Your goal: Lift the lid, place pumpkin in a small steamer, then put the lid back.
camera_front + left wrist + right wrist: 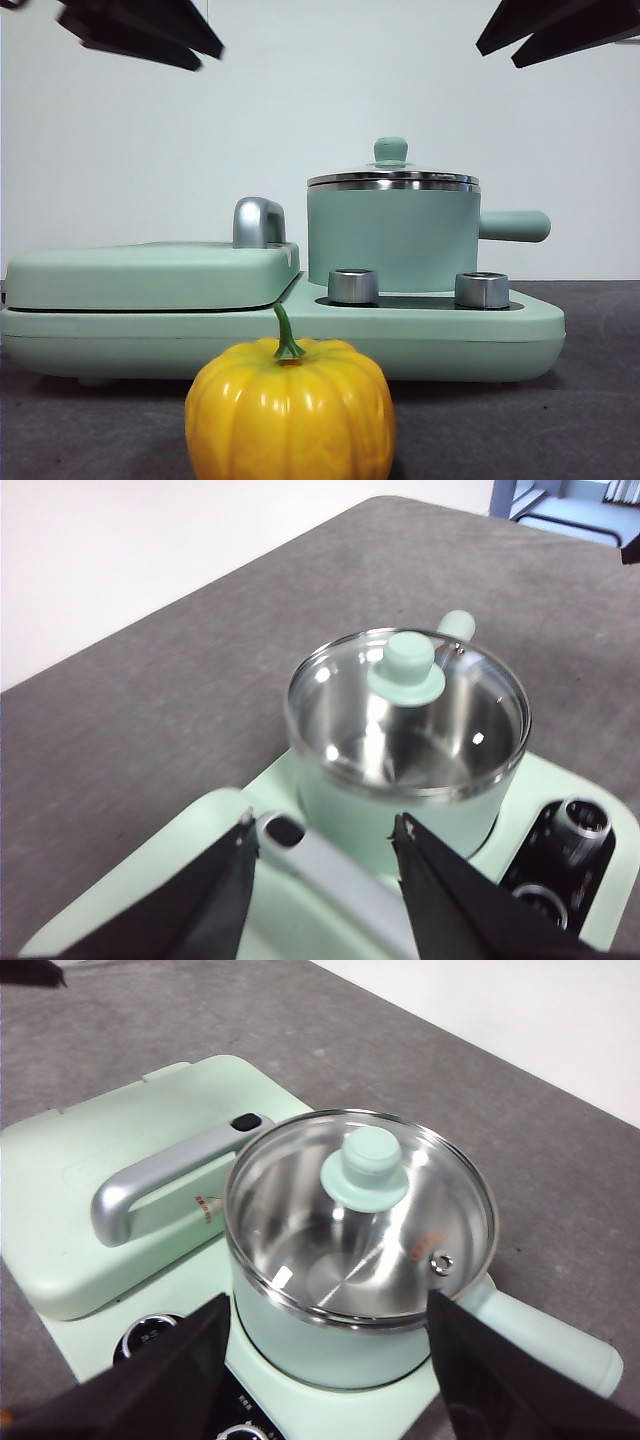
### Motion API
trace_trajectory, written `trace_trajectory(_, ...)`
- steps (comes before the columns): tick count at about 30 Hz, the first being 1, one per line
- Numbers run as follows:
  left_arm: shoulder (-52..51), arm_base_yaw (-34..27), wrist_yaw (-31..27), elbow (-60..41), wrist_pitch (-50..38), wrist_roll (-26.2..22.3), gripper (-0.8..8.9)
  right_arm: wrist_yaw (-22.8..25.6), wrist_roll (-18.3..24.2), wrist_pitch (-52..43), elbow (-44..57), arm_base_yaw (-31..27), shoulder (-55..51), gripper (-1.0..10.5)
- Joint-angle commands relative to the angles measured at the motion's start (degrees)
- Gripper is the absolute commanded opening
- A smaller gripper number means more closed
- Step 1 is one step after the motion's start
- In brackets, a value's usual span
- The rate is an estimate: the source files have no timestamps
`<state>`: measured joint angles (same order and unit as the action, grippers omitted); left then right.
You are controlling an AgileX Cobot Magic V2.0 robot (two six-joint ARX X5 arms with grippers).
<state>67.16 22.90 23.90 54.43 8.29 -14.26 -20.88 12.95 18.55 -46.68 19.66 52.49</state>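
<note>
My gripper will lift the knob, and the glass lid will come off in one piece and leave the steamer behind, because the steel rim is a plain ring.
The yellow-orange pumpkin with a green stem stands on the table at the front, before the cooker. The mint-green small steamer stands on the cooker's right side, its handle pointing right. The glass lid with its mint-green knob rests on it. The steamer looks empty through the lid in the left wrist view and the right wrist view. My left gripper is open, high above the cooker, short of the steamer. My right gripper is open, high above the steamer.
A mint-green cooker base carries a flat griddle cover with a steel handle on its left. Two steel dials stand in front of the steamer. Grey table surface lies around it; a white wall stands behind.
</note>
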Motion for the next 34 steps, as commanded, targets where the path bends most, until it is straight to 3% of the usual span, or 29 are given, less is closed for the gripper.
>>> trace_trajectory(1, 2.99, 1.84, 0.04, 1.29, -4.98, 3.37, 2.27, -0.11, -1.86, -0.74, -0.92, 0.02, 0.09, 3.1)
trace_trajectory(10, 14.01, 7.67, -3.10, 2.62, -19.56, 8.76, 2.27, 0.39, -1.99, -0.98, -0.92, 0.00, 0.11, 3.1)
trace_trajectory(24, 30.36, 12.98, -3.13, 17.27, -20.31, 8.92, 2.28, 3.06, -1.36, -0.98, -0.94, -0.11, 0.11, 3.1)
trace_trajectory(34, 34.88, 14.05, -3.13, 18.56, -20.39, 8.79, 2.27, 2.99, -1.36, -0.96, -0.92, -0.37, 0.11, 3.1)
